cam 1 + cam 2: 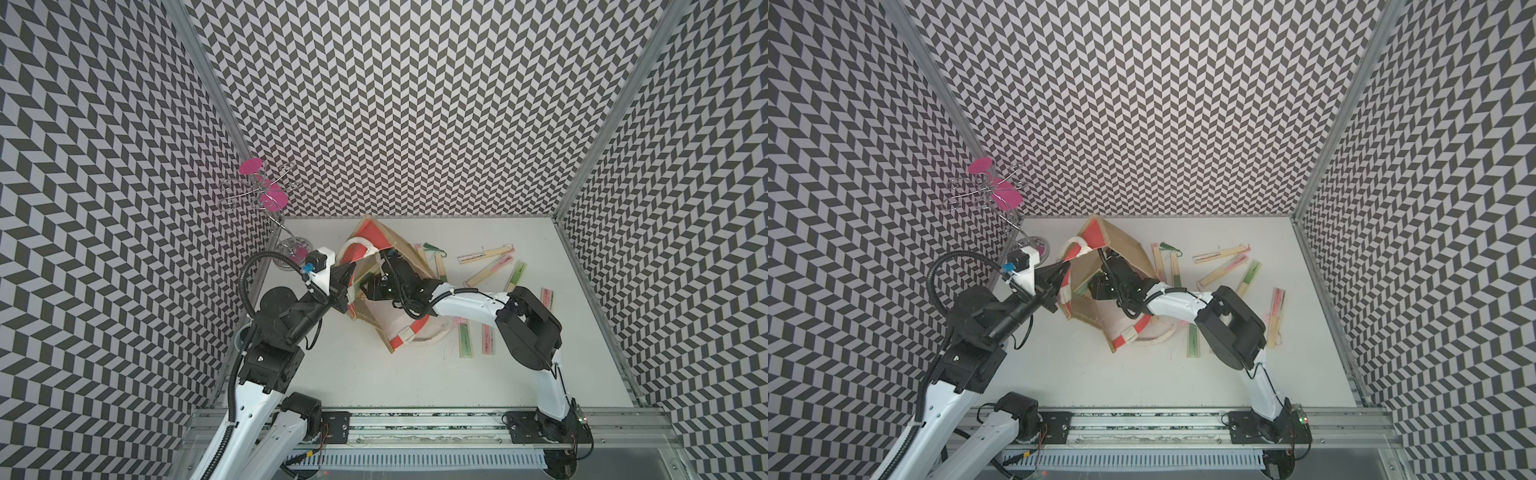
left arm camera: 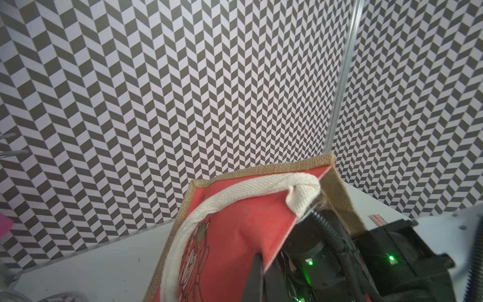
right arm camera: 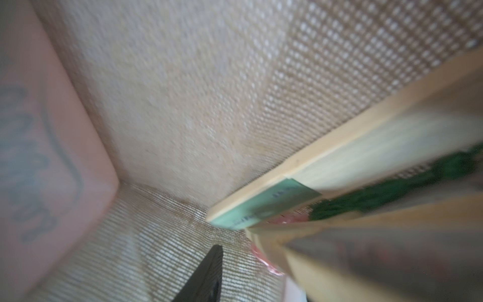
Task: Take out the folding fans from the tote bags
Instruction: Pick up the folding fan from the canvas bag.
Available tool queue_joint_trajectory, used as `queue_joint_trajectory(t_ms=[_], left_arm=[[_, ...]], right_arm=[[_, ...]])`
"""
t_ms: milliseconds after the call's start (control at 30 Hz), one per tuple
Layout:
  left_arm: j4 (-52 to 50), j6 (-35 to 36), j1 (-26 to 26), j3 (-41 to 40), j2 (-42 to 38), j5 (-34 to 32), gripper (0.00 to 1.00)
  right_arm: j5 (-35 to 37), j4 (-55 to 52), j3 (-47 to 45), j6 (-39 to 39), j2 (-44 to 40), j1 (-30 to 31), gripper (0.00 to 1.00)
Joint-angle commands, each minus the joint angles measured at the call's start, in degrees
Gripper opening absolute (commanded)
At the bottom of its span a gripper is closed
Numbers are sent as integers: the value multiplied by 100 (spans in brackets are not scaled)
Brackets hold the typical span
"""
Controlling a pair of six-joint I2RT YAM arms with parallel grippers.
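Observation:
The folding fans' ends (image 3: 246,220) point into the gap between the open fingers of the robot's right gripper, so it should keep going in until the fingers close on a fan (image 3: 266,239).
The tote bag (image 1: 401,245) lies tipped on the white table, its mouth toward the arms; both top views show it (image 1: 1121,243). My left gripper (image 1: 345,286) is shut on the bag's red rim panel (image 2: 235,235), beside the white rope handle (image 2: 235,193). My right gripper (image 3: 245,253) reaches into the bag's mouth, its black body still visible in the top views. One black finger (image 3: 206,272) shows, apart from the fans. A green-papered folding fan (image 3: 264,206) and another fan (image 3: 339,251) lie against the lining there. Several folding fans (image 1: 484,254) lie on the table to the bag's right.
A chrome wire stand with pink discs (image 1: 266,195) stands in the back left corner. More fans (image 1: 465,338) lie under my right arm's elbow (image 1: 528,328). Patterned walls close three sides, and an aluminium rail (image 1: 415,424) runs along the front.

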Motion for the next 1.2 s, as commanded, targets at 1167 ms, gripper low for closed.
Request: queue_joint_trajectory(t_ms=[1167], left_arm=[[897,897,1,-615,-1243,2111,0]], right_arm=[[717,2143,-1610,479,-1403,-331,25]])
